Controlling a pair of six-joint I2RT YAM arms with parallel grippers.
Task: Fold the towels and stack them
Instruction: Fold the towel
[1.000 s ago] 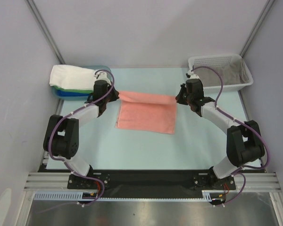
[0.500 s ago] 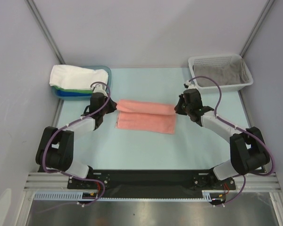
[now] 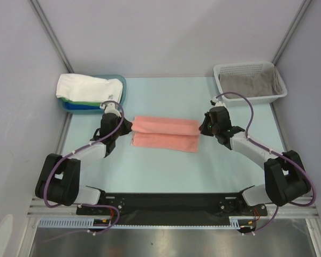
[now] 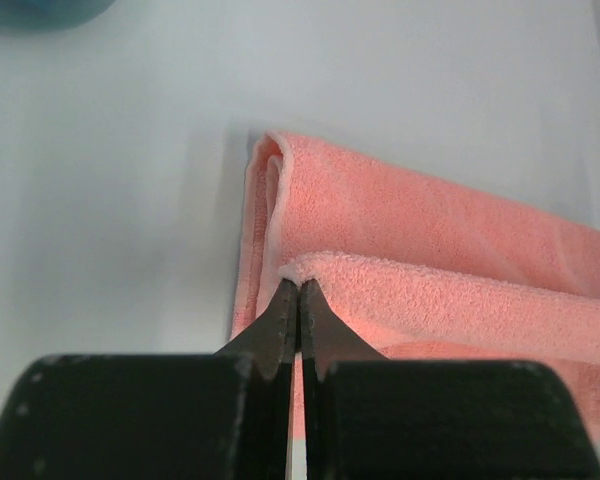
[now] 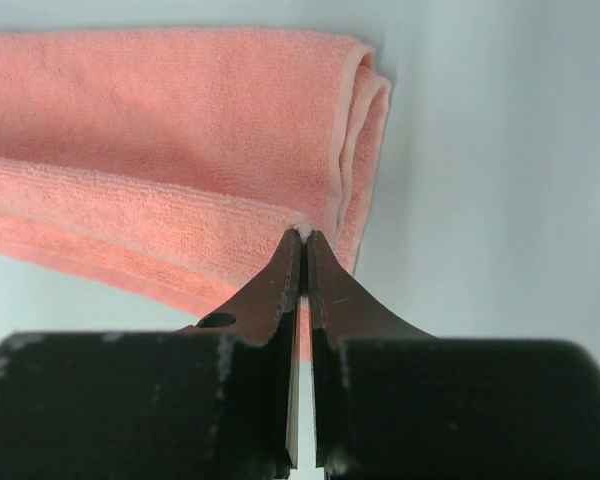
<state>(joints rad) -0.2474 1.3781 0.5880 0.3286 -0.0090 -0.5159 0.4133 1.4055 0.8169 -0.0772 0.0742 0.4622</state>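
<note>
The salmon pink towel's folded edge is stretched tight over the lower layer, so the robot's right gripper should keep going toward the robot and let go at the lower layer's near edge.
A salmon pink towel lies in the middle of the table, its far half doubled over toward me. My left gripper is shut on the towel's left corner, held low over the lower layer. My right gripper is shut on the towel's right corner. The free edge stretches between both grippers. The towel also shows in the left wrist view and the right wrist view. A white folded towel lies on top of green and blue ones at the back left. A grey towel lies in the basket.
A blue plastic tray at the back left holds the folded stack. A white perforated basket stands at the back right. Grey walls close in the sides and back.
Both grippers have carried the towel's far edge toward me and downward, laying the upper layer over the near half. Both arms have drawn back toward me and lower over the table.
</note>
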